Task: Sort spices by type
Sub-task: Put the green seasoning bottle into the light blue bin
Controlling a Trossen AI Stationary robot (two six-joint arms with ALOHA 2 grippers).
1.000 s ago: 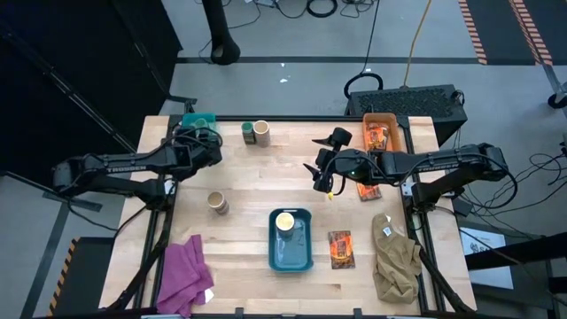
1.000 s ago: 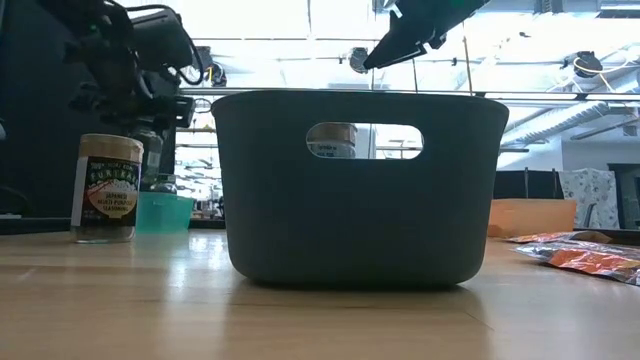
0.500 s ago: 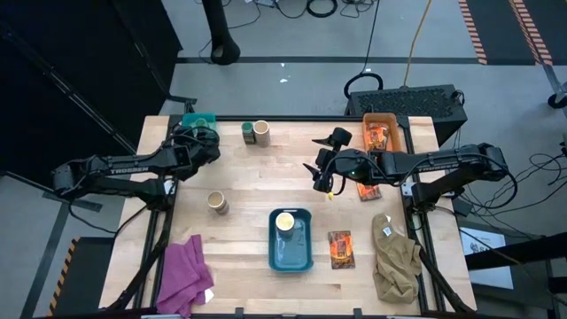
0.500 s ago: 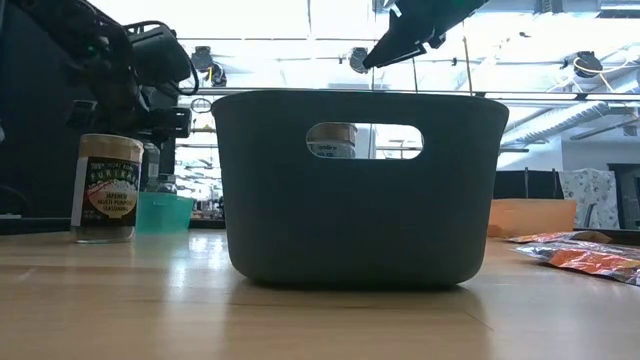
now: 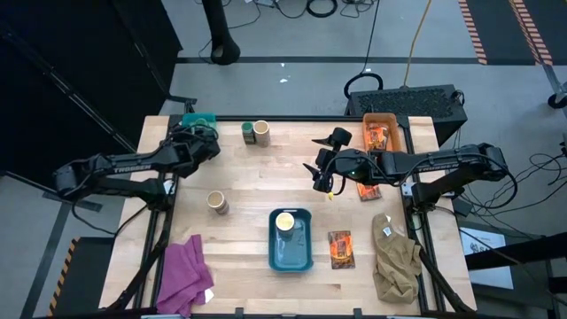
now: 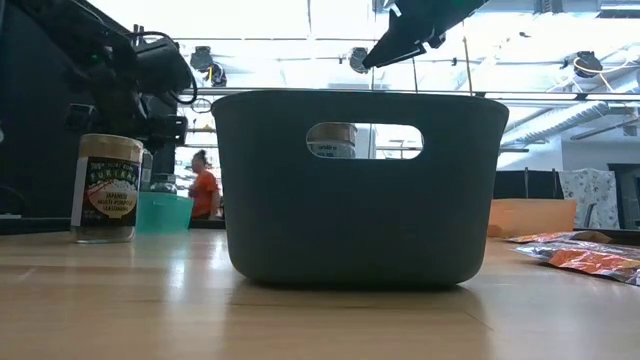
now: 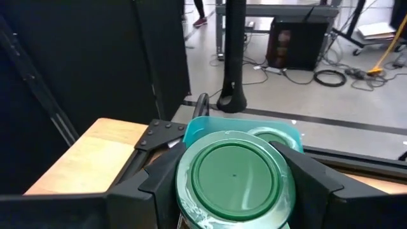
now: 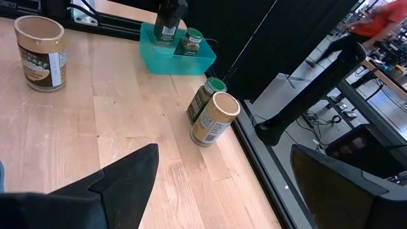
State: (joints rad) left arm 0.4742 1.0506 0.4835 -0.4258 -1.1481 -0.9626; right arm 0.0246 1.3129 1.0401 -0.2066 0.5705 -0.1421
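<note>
I should keep lowering the held green jar with my left gripper until the jar rests on the bottom of the bin, because the jar is hanging upright over the teal bin's free side [image 8: 154,51].
My left gripper [image 5: 202,135] is at the table's far left, shut on a green-lidded spice jar [image 7: 234,177] partly inside a small teal bin [image 7: 202,128] that holds another green jar [image 7: 272,135]. A green jar [image 5: 247,131] and a cream-topped jar [image 5: 261,133] stand side by side at the far edge. Another cream-topped jar [image 5: 217,203] stands alone, and one [image 5: 284,221] sits in the dark bin [image 5: 291,252]. An orange packet [image 5: 340,249] lies flat beside that bin. My right gripper [image 5: 324,180] hovers open above mid-table. My left gripper pinches the green jar's round body just under its lid [image 7: 184,191] between its two fingers [image 7: 149,191], one on each side. The fingers come slanting a little downward from the table's near left. The jar stays upright, lid up, its bottom already lowered into the teal bin.
An orange bin [image 5: 384,133] with packets stands at the far right, another packet [image 5: 368,188] lies near it. A khaki cloth [image 5: 396,257] lies at the near right, a purple cloth [image 5: 183,275] at the near left. A person shows far off in the room [image 6: 205,185].
My left gripper has gone a little toward the table's far left corner and sunk toward the teal bin, carrying the green jar upright. My right gripper has kept still.
</note>
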